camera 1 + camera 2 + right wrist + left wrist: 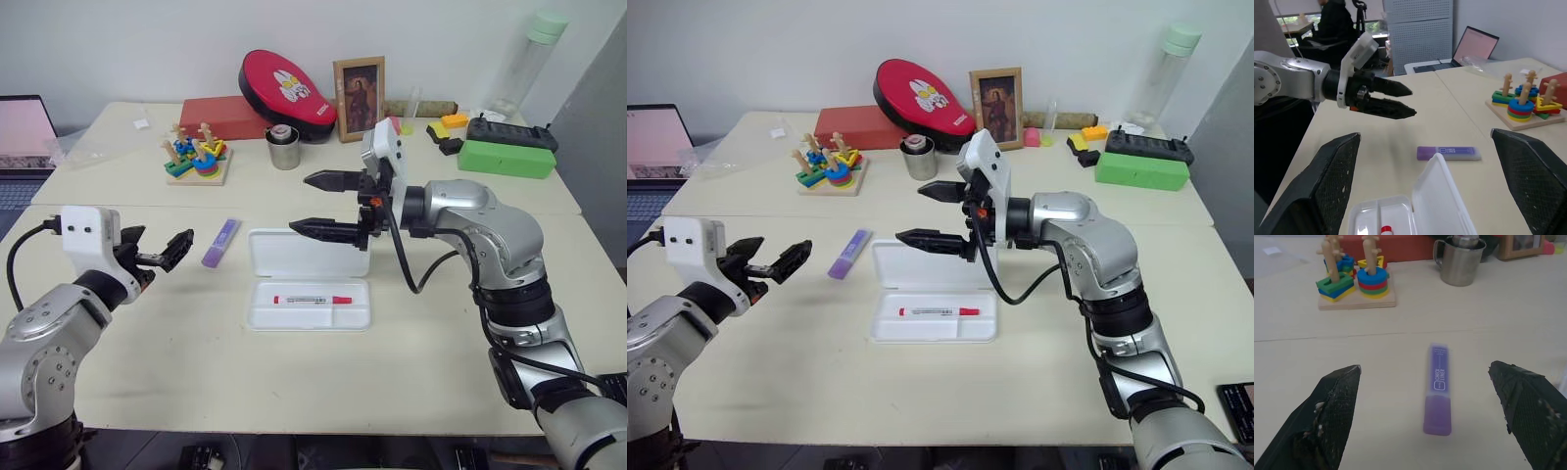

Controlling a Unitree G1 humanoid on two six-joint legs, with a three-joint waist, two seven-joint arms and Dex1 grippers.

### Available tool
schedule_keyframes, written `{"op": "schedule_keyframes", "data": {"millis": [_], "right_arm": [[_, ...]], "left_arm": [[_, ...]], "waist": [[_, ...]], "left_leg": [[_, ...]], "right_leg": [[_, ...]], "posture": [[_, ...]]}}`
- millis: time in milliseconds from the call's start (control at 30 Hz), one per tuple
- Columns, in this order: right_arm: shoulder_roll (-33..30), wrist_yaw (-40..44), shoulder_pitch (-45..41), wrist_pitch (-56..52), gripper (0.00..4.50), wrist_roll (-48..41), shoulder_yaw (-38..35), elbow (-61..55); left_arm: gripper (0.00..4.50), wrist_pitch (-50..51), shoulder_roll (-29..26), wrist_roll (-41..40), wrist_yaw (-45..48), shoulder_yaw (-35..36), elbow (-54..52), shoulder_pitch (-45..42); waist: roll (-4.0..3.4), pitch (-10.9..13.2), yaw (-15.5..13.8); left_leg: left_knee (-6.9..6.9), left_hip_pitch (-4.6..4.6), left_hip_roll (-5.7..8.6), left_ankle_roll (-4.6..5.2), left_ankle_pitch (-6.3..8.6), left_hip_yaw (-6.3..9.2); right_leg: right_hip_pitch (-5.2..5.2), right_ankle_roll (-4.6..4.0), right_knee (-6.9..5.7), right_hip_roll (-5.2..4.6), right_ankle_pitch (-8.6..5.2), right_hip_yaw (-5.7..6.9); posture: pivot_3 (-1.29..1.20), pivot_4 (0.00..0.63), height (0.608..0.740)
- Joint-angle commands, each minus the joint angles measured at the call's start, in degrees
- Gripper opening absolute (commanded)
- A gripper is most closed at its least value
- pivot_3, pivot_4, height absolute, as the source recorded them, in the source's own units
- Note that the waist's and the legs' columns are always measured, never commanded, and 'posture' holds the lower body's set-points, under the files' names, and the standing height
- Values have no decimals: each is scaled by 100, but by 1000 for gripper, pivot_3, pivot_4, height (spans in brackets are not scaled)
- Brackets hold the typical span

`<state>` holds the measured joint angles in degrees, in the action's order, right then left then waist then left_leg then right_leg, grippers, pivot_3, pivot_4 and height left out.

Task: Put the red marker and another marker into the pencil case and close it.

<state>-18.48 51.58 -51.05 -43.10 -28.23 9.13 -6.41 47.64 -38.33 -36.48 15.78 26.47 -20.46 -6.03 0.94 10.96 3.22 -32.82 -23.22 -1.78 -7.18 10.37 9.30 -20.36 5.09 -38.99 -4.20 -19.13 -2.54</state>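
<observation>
The tray has a long empty slot [291, 317] in front of the red marker. The lavender marker [221, 243] will come to rest flat in that slot when I lower it.
The white pencil case [263, 315] lies open in the middle of the table, its lid [284, 257] standing up at the back. The red marker [313, 299] lies inside its tray. The lavender marker [220, 242] rests on the table just left of the lid. My left gripper [162, 247] is open, low over the table left of the lavender marker [1438, 391] and pointing at it, apart from it. My right gripper [299, 203] is open and empty. It hangs above the lid and points toward the left arm.
Along the back of the table stand a wooden stacking toy [198, 157], a metal cup [283, 147], a red box [227, 116], a red pouch [286, 90] and a picture frame [360, 98]. A green box [506, 158] lies back right. A laptop [24, 132] sits far left.
</observation>
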Motion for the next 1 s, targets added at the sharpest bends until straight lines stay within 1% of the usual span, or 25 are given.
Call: {"op": "schedule_keyframes", "data": {"millis": [33,233,333,400,600,733,833,1000], "right_arm": [[34,-96,-192,126,4478,-28,-129,-75],[16,-150,-236,170,4478,17,-85,-76],[37,-149,-268,175,4478,-38,-109,-109],[44,-166,-296,160,4478,-75,-137,-131],[48,-217,-326,114,4478,-145,-181,-261],[56,-274,-331,49,4500,-187,-217,-330],[58,-286,-306,55,4500,-188,-218,-336],[93,-297,-280,150,4500,-154,-185,-277]], "left_arm": [[4500,53,41,157,47,-309,311,-277],[4500,-416,0,929,409,-1275,1719,-922],[4500,-632,98,1224,377,-1414,2602,-1410],[4500,-710,204,1224,581,-1496,2946,-1626],[4500,-826,349,1473,730,-1629,3454,-1864],[3895,-773,353,1553,948,-1726,3382,-1778],[3282,-736,346,1626,1027,-1755,3322,-1746],[2490,-698,416,1689,1092,-1751,3261,-1743]], "waist": [[0,0,2],[0,0,4],[-1,1,4],[-1,1,5],[-2,1,9],[-3,0,7],[-3,0,1],[-3,0,1]], "left_leg": [[0,0,0,0,0,0],[0,0,0,0,0,-1],[0,-6,0,0,0,-1],[0,-11,0,-1,-1,5],[0,-12,0,-2,-2,4],[-3,-12,0,-2,-2,4],[-4,-12,0,-2,-2,3],[-3,-12,0,-2,-2,3]], "right_leg": [[-1,0,0,0,0,0],[-2,0,-2,0,0,1],[-8,0,-2,0,0,1],[-14,0,-7,3,0,5],[-14,0,-6,2,1,5],[-11,1,-9,2,1,5],[-9,1,-7,2,1,5],[-9,1,-6,2,1,5]], "posture": [[0,150,740],[0,150,740],[0,150,740],[0,150,740],[0,150,740],[0,150,740],[0,150,740],[0,150,740]]}}
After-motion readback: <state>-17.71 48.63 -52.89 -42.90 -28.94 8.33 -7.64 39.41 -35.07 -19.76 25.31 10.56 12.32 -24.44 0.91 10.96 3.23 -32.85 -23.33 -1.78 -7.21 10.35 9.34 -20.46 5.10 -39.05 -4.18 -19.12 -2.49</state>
